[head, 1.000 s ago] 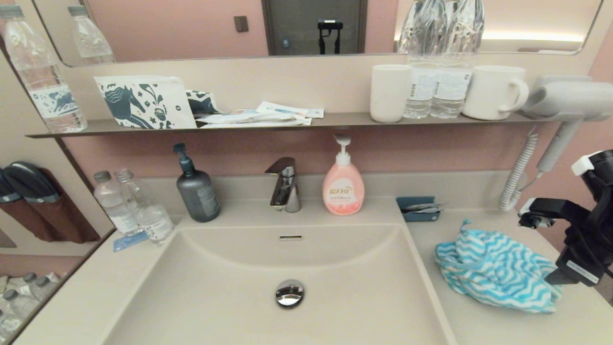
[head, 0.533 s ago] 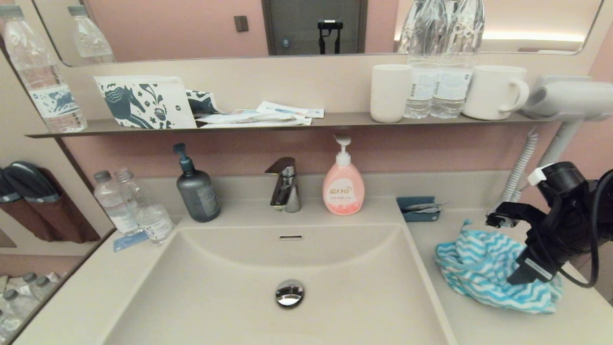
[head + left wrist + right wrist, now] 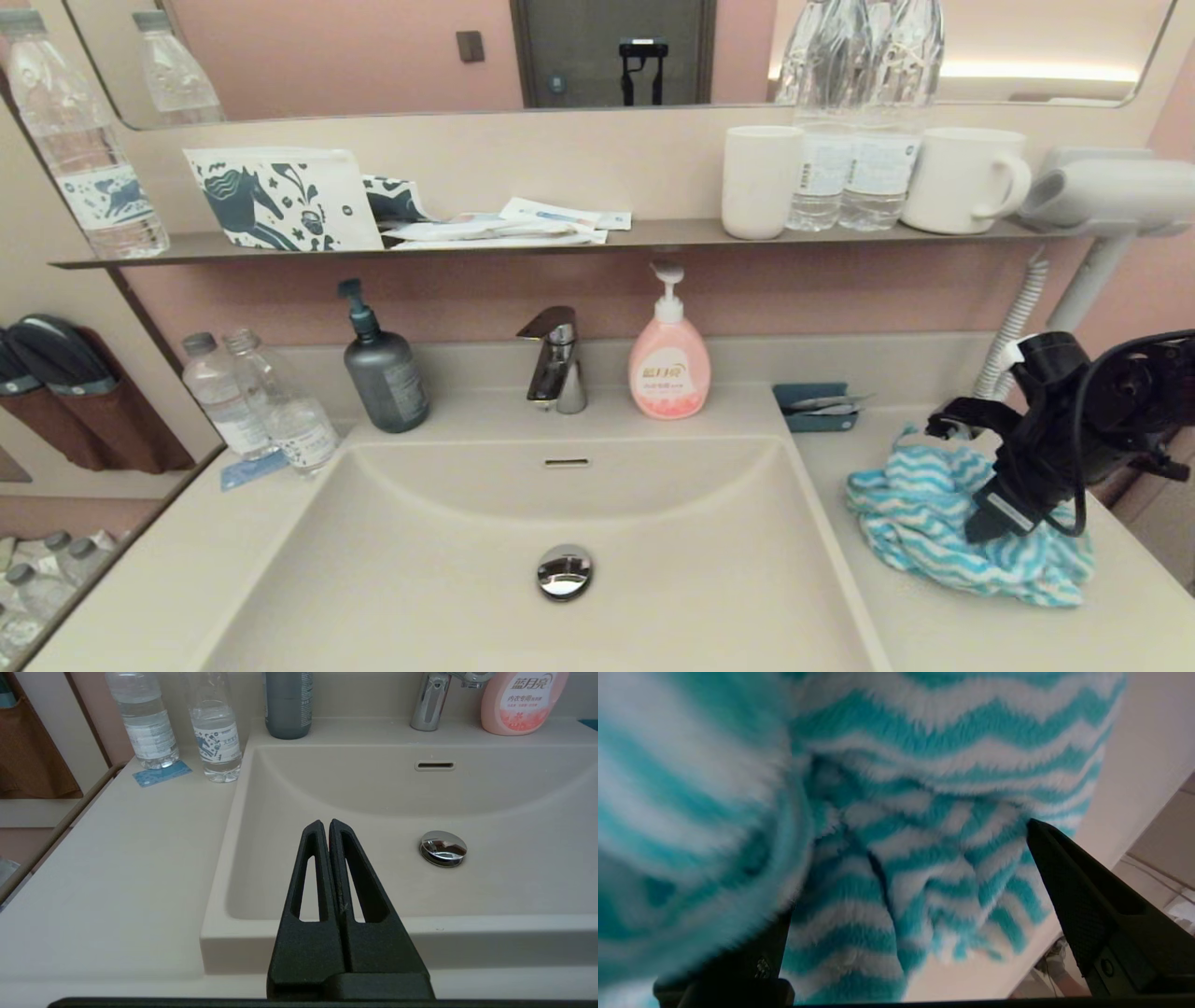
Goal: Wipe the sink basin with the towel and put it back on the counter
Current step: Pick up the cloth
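Observation:
I expect the towel point(image 3: 938, 510) to come up as a gathered clump with its edges hanging down when I lift it, because loose towel folds point(image 3: 911, 871) are bunched between my right gripper's fingers.
The turquoise-and-white zigzag towel point(image 3: 920, 523) lies crumpled on the beige counter point(image 3: 980, 639), to the right of the sink basin point(image 3: 653, 504). My right gripper point(image 3: 960, 479) is open and pressed down onto the towel's right half, one finger at its back edge and one on its middle. In the right wrist view the towel point(image 3: 924, 742) fills the space between the fingers of the right gripper point(image 3: 906, 868), and a fold covers one fingertip. My left gripper point(image 3: 325, 824) is shut and empty, hovering at the basin's point(image 3: 514, 812) near rim; it is out of the head view.
Along the back of the basin stand the chrome faucet point(image 3: 556, 364), a pink soap bottle point(image 3: 668, 359) and a grey pump bottle point(image 3: 383, 369). Water bottles point(image 3: 266, 406) are at the left. A blue tray point(image 3: 814, 408) and the hair dryer's coiled cord point(image 3: 1013, 336) sit behind the towel.
My right arm has swung in from the right edge, leftward and down onto the towel, and its open fingers now straddle the cloth. The towel's right side is pressed a little flatter.

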Controlling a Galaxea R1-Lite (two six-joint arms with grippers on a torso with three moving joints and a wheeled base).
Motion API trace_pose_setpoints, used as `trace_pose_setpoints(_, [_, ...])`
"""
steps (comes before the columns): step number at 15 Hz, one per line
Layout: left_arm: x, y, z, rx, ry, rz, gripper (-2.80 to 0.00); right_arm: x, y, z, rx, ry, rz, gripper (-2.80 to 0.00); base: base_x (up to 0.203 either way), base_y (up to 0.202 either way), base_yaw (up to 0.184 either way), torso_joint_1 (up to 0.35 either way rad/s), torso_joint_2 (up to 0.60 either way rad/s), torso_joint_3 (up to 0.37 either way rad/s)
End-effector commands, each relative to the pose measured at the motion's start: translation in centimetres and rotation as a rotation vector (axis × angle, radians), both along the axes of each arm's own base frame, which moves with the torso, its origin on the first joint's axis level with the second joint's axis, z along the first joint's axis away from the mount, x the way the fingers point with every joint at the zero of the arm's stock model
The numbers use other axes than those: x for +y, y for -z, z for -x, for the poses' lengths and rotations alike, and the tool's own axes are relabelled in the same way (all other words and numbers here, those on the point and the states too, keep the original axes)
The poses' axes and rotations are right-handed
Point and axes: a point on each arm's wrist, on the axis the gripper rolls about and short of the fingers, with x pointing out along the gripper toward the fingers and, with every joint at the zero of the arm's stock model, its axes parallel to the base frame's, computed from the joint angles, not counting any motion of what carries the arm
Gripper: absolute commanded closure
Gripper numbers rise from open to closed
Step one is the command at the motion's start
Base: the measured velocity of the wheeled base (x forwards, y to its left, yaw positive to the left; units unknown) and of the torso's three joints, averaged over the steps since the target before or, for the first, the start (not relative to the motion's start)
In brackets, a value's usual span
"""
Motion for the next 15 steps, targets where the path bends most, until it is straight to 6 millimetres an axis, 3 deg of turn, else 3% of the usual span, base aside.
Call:
trace_pose_setpoints(1, [0.0, 0.0, 0.0, 0.002, 0.0, 0.0, 0.0, -0.2, 2.4, -0.8, 0.053, 0.002, 0.001, -2.8, 0.0, 0.0, 0.0, 0.0, 0.0, 0.0])
trace_pose_setpoints(4, [0.0, 0.0, 0.0, 0.002, 0.0, -0.001, 0.0, 0.2, 3.9, -0.8, 0.101, -0.004, -0.006, -2.8, 0.0, 0.0, 0.0, 0.0, 0.0, 0.0])
trace_pose_setpoints(5, [0.0, 0.0, 0.0, 0.001, 0.0, 0.0, 0.0, 0.4, 4.1, -0.6, 0.112, -0.01, -0.006, 0.0, 0.0, 0.0, 0.0, 0.0, 0.0, 0.0])
trace_pose_setpoints(11, [0.0, 0.0, 0.0, 0.001, 0.0, 0.0, 0.0, 0.8, 4.1, 0.6, 0.133, -0.008, -0.015, 0.0, 0.0, 0.0, 0.0, 0.0, 0.0, 0.0])
trace_pose_setpoints(15, [0.0, 0.0, 0.0, 0.001, 0.0, 0.0, 0.0, 1.6, 3.3, 3.1, 0.151, -0.034, -0.045, 0.0, 0.0, 0.0, 0.0, 0.0, 0.0, 0.0])
